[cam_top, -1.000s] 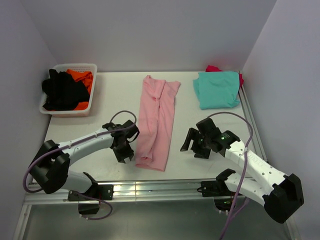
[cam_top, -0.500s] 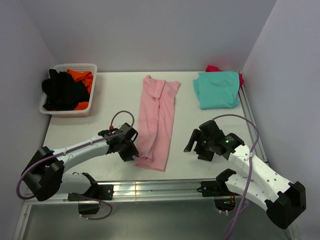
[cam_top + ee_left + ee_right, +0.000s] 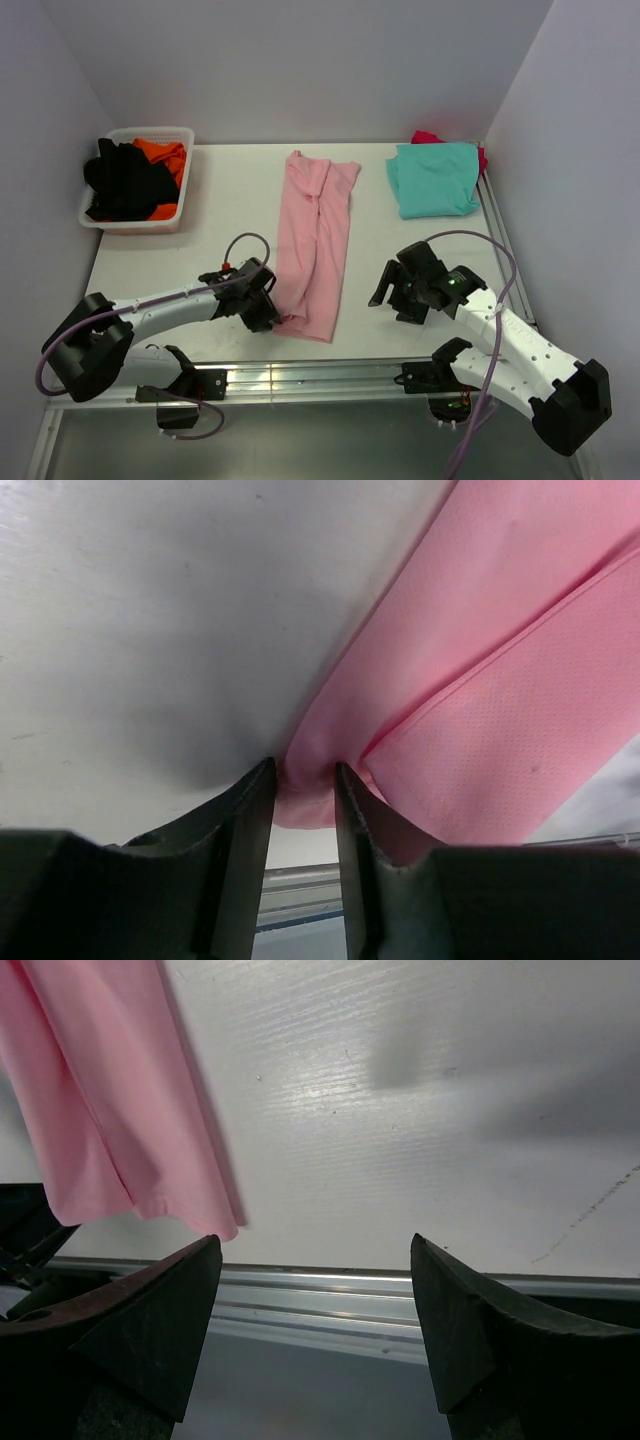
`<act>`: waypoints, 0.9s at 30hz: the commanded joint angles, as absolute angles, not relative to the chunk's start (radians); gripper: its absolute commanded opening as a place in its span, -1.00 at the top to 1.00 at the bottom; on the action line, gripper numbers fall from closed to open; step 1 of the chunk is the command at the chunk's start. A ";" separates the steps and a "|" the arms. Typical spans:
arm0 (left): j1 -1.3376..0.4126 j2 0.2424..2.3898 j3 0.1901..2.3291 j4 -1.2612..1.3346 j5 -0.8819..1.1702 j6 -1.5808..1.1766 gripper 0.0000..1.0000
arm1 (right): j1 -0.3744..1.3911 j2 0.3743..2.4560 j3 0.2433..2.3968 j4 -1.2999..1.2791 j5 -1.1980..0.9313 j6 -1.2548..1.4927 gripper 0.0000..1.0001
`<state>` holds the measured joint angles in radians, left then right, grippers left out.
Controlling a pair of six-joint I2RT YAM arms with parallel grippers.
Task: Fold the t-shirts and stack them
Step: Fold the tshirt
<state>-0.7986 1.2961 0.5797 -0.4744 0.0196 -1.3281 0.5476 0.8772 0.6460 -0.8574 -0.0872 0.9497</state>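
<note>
I expect the light pink t-shirt to fold over itself and become much shorter when I carry the t-shirt's near end [image 3: 310, 322] outward, because the long t-shirt [image 3: 317, 205] lies stretched out over the table.
A light pink t-shirt [image 3: 315, 250] lies folded lengthwise in a long strip down the middle of the table. My left gripper [image 3: 268, 315] is shut on its near left corner [image 3: 305, 780], the cloth pinched between the fingers. My right gripper [image 3: 390, 292] is open and empty, to the right of the pink t-shirt's near end [image 3: 110, 1130]. A folded teal t-shirt [image 3: 433, 178] lies at the back right on a magenta t-shirt [image 3: 430, 137]. A black t-shirt [image 3: 122, 180] and an orange t-shirt [image 3: 163, 153] lie in the basket.
The white plastic basket [image 3: 140, 222] stands at the back left. A metal rail [image 3: 320, 378] runs along the table's near edge. Walls close in the table on the left, back and right.
My left gripper has moved nearer and to the right, onto the pink t-shirt's near left corner, and has closed on it. My right gripper has shifted slightly towards the near edge.
</note>
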 commanded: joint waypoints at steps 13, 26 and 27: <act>-0.810 1.331 0.660 -0.526 0.005 -1.331 0.99 | 0.886 1.254 0.813 -0.623 -0.095 1.104 -0.29; -0.811 1.336 0.718 -0.592 -0.028 -1.298 0.99 | 1.009 1.471 0.888 -0.595 -0.114 1.101 0.02; -0.811 1.341 0.721 -0.595 -0.029 -1.295 0.99 | 1.009 1.470 0.893 -0.607 -0.095 1.100 -0.01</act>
<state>-0.8066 1.3415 0.6815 -0.5663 0.0013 -1.3193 1.0042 1.4799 0.8345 -0.5735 -0.1436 1.1034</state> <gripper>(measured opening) 0.023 0.497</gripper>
